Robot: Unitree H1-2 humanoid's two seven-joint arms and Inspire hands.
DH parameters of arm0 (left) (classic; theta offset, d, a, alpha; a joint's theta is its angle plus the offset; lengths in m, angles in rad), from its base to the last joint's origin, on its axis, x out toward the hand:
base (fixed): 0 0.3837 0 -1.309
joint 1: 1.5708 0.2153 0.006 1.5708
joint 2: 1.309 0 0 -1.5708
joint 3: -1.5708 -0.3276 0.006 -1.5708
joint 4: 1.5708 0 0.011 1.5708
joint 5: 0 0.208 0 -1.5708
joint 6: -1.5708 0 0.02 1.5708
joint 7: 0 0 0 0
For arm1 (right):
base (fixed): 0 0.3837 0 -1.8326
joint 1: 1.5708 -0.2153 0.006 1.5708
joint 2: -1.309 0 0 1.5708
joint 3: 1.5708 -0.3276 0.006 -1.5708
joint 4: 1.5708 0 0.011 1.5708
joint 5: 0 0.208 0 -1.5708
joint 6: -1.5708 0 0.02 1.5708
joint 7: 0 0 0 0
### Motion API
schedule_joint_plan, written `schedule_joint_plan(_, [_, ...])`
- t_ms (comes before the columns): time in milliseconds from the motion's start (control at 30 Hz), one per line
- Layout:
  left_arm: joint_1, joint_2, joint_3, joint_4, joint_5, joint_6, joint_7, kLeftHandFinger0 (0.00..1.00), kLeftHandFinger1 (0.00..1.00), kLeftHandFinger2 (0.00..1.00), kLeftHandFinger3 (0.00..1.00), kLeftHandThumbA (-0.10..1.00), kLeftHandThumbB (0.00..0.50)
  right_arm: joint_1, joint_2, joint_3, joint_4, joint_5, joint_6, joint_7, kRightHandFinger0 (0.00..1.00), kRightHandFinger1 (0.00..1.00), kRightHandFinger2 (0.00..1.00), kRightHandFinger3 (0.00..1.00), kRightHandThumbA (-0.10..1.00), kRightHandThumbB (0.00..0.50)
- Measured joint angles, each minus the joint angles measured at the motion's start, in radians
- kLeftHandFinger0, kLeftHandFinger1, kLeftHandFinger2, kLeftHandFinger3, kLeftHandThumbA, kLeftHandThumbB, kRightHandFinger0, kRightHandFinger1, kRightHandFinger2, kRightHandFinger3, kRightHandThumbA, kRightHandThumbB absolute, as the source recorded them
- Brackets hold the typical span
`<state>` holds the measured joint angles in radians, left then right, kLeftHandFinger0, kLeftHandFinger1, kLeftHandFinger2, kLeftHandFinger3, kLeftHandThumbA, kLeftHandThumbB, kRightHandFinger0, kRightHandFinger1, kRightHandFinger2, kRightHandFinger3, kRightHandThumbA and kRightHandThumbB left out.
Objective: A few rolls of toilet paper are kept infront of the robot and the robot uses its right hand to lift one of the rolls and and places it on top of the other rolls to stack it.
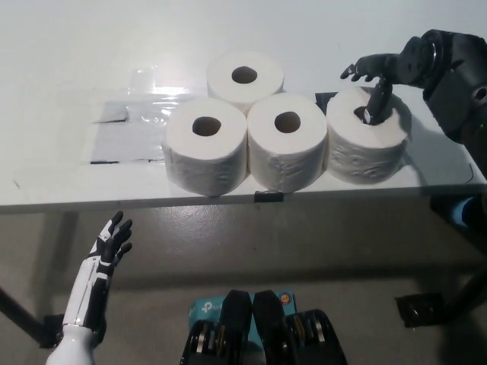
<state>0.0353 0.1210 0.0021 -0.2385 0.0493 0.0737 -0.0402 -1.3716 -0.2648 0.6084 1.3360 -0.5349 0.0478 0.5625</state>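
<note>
I expect the roll to uncover a black patch when I lift it, because a black corner sticks out beside the roll at my right gripper.
Several white toilet paper rolls stand upright on the white table. Three form a front row: the left roll, the middle roll and the right roll. A fourth roll stands behind them. My black right hand hovers over the right roll, with one finger dipped into its core hole and the others spread out to the left. That roll rests on the table. My white left hand hangs open below the table edge at the lower left.
A clear plastic sheet lies on the table left of the rolls. A strip of black tape sits on the front table edge. Grey floor lies below, with a dark object at the lower right.
</note>
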Motion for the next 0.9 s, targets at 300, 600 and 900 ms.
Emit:
schedule_joint_plan(300, [-0.002,0.0,0.0,-0.004,0.0,0.002,0.0,1.0,1.0,1.0,1.0,1.0,0.112,0.016,0.045,0.097,0.026,-0.063,0.004,-0.084,0.87,0.96,0.95,0.71,-0.08,0.254])
schedule_joint_plan(600, [-0.002,0.0,0.001,-0.005,0.0,0.003,0.0,1.0,1.0,1.0,1.0,1.0,0.134,0.037,0.043,0.121,0.021,-0.095,-0.043,-0.206,0.0,0.14,0.32,0.46,-0.1,0.2])
schedule_joint_plan(900, [-0.002,0.002,0.007,-0.011,-0.002,0.004,0.0,1.0,1.0,1.0,1.0,1.0,0.073,0.07,0.006,0.088,-0.003,-0.099,-0.107,-0.333,0.21,0.49,0.85,0.78,-0.1,0.25])
